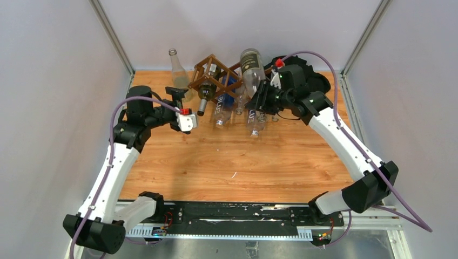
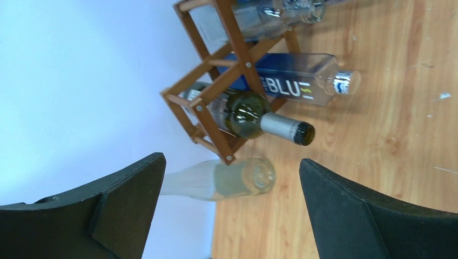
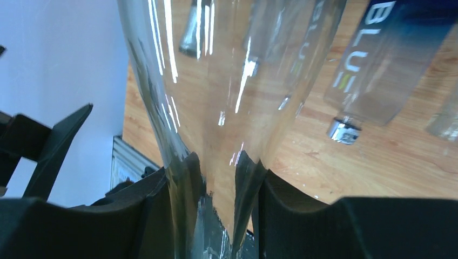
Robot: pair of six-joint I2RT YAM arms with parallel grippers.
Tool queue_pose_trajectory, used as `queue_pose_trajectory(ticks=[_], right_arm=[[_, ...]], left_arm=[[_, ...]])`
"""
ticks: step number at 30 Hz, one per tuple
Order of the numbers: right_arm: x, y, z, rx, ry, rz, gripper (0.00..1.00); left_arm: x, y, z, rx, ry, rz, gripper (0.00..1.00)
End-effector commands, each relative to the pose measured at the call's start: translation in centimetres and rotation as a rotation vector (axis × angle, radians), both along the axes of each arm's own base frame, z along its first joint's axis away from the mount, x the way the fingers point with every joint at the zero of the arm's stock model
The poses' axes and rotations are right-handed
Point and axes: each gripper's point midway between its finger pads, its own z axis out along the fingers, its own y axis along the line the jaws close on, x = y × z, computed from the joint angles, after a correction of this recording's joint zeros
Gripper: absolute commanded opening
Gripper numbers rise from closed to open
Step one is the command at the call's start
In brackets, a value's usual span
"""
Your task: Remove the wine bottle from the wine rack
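The large clear bottle's body [image 1: 250,63] is free above the rack, so my right gripper keeps bringing it to my open left gripper [image 1: 182,103] until that closes on it.
The dark brown wine rack [image 1: 205,61] stands at the back of the table and also shows in the left wrist view [image 2: 216,81]. A green wine bottle [image 1: 207,89] lies in it, neck toward me [image 2: 246,113]. My right gripper [image 1: 263,100] is shut on the neck of a large clear bottle [image 1: 250,67], held raised and base-up over the rack's middle; the glass fills the right wrist view [image 3: 232,81] between the closed fingers [image 3: 216,183]. My left gripper [image 1: 177,93] is open and empty, left of the rack [image 2: 231,178].
A clear empty bottle [image 1: 175,67] stands upright left of the rack, in front of my left gripper [image 2: 237,178]. A blue "BLU" bottle [image 1: 221,108] and another clear bottle [image 1: 254,124] lie by the rack. A black cloth [image 1: 320,82] lies at the back right.
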Motion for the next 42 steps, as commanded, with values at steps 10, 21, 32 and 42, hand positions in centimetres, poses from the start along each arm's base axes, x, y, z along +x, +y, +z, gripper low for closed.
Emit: queue_pose_trajectory(ticks=[10, 21, 32, 42], right_arm=[[-6.5, 11.7, 8.0, 0.118, -0.282, 0.442, 0.0], [-11.0, 17.9, 5.2, 0.077, -0.228, 0.633, 0.0], [-14.5, 21.4, 3.2, 0.055, -0.199, 0.751, 0.0], [-15.4, 22.4, 2.4, 0.038, -0.194, 0.777, 0.0]], left_arm=[[-3.3, -1.9, 1.8, 0.074, -0.447, -0.177, 1.0], [-5.0, -2.1, -0.7, 0.157, -0.644, -0.244, 1.0], [-5.6, -2.0, -3.1, 0.203, -0.608, -0.27, 1.0], [-5.0, -1.5, -3.5, 0.197, -0.568, -0.222, 0.85]])
